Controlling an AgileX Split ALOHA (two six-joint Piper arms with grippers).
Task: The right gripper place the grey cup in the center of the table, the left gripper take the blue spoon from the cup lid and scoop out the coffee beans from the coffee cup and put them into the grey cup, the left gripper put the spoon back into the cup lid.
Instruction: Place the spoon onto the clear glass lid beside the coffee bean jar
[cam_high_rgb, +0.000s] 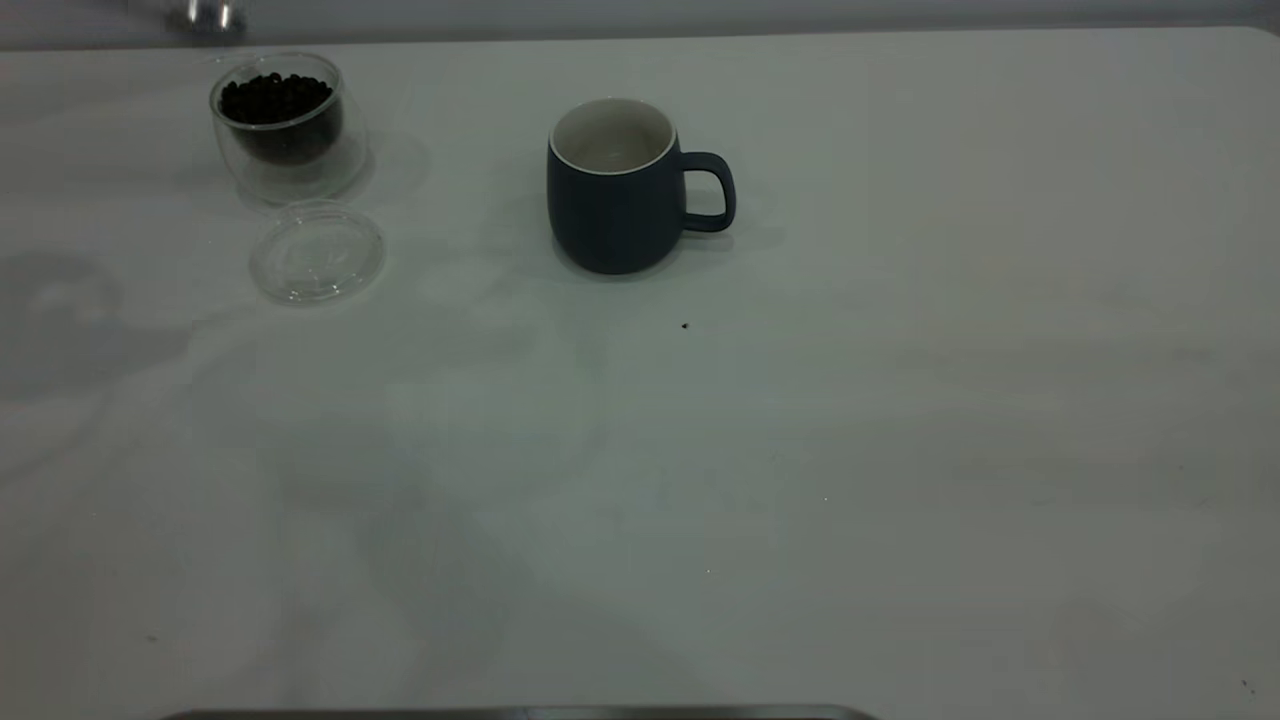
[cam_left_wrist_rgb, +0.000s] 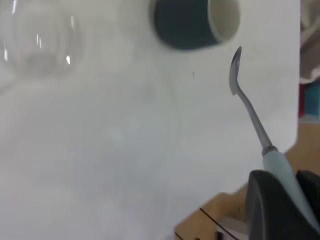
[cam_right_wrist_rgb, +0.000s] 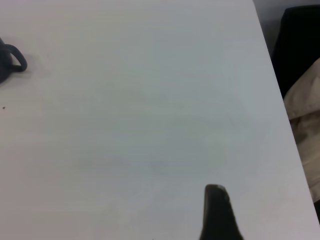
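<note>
The cup lid (cam_high_rgb: 317, 252) is empty and the blue spoon's handle (cam_left_wrist_rgb: 280, 167) is in my left gripper, so I should keep moving there until the spoon's bowl touches the lid.
The grey cup (cam_high_rgb: 620, 190) stands upright near the middle of the table (cam_high_rgb: 800, 450), its handle to the right and its white inside showing no beans. At the far left the coffee cup (cam_high_rgb: 285, 125) holds coffee beans (cam_high_rgb: 275, 98). The clear cup lid (cam_high_rgb: 317, 250) lies just in front of it with nothing on it. Neither gripper shows in the exterior view. In the left wrist view my left gripper (cam_left_wrist_rgb: 287, 182) is shut on the pale handle of the blue spoon (cam_left_wrist_rgb: 250, 110), whose metal bowl hangs above the table beside the grey cup (cam_left_wrist_rgb: 192, 22). My right gripper (cam_right_wrist_rgb: 217, 210) hovers over bare table, far from the cup.
A blurred clear glass thing (cam_left_wrist_rgb: 42, 42) sits at the far side of the left wrist view; lid or cup, I cannot tell. A dark speck (cam_high_rgb: 685, 325) lies in front of the grey cup. Past the table's edge are a wooden surface (cam_left_wrist_rgb: 215, 220) and cloth (cam_right_wrist_rgb: 302, 115).
</note>
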